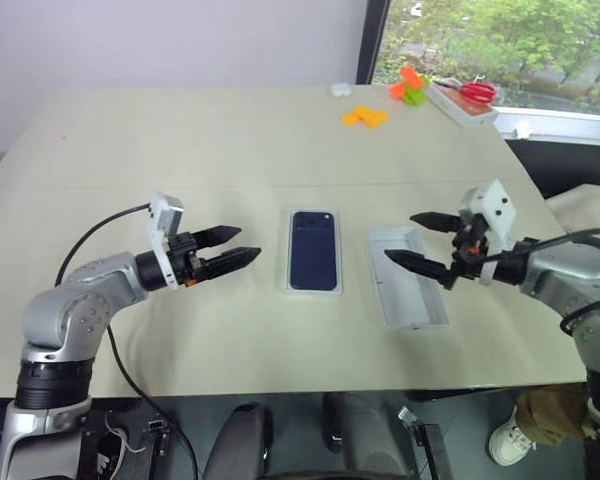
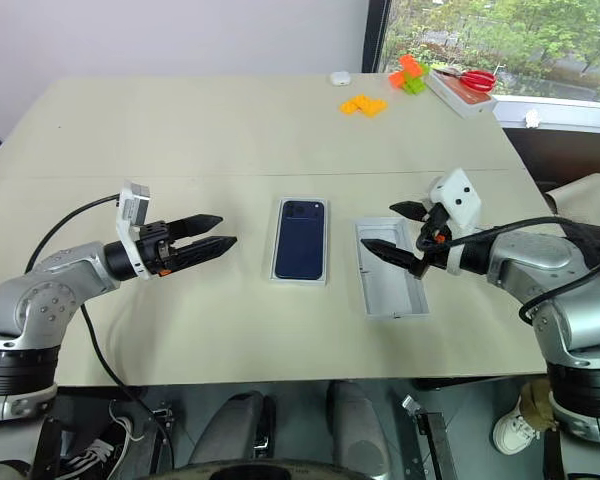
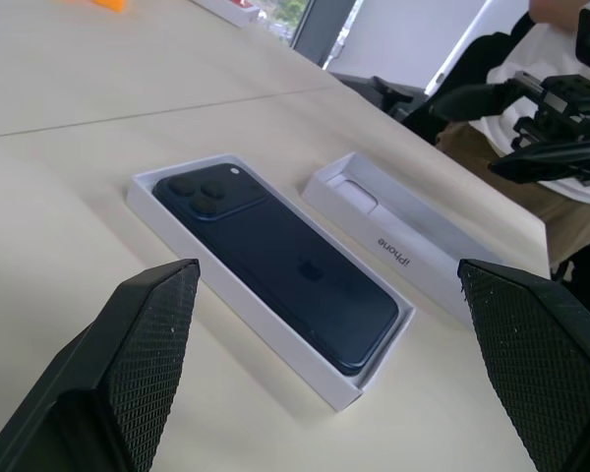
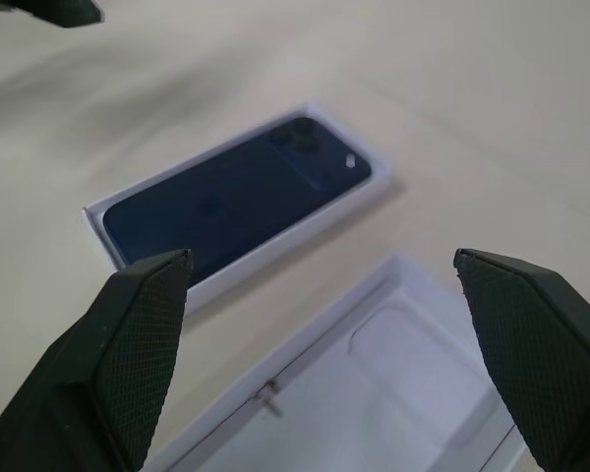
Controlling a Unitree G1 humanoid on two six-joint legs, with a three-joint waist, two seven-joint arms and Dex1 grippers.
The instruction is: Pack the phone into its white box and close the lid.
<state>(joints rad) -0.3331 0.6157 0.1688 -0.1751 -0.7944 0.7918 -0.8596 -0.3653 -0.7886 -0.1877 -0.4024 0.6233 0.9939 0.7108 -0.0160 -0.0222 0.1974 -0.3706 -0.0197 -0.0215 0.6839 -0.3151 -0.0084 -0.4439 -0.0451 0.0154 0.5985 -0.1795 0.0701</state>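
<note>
The lid (image 1: 440,300) lies with its open side up. I will therefore need to turn it over to fit it on the box.
The dark navy phone (image 1: 313,250) lies flat inside the shallow white box (image 1: 312,292) at the middle of the table, camera cluster at the far end. To its right lies the lid (image 1: 415,305), pale inside facing up. My left gripper (image 1: 250,242) hovers open, level, to the left of the box and pointing at it, apart from it. Over the lid's far half my right gripper (image 1: 399,236) hangs open, tilted down toward the left, with nothing between its fingers. The right wrist view looks down on the phone (image 4: 236,197) and the lid (image 4: 393,383).
At the far right of the table are orange blocks (image 1: 365,117), orange and green pieces (image 1: 410,88), a tray with red scissors (image 1: 467,100) and a small white object (image 1: 340,89). The table's front edge runs just below both arms.
</note>
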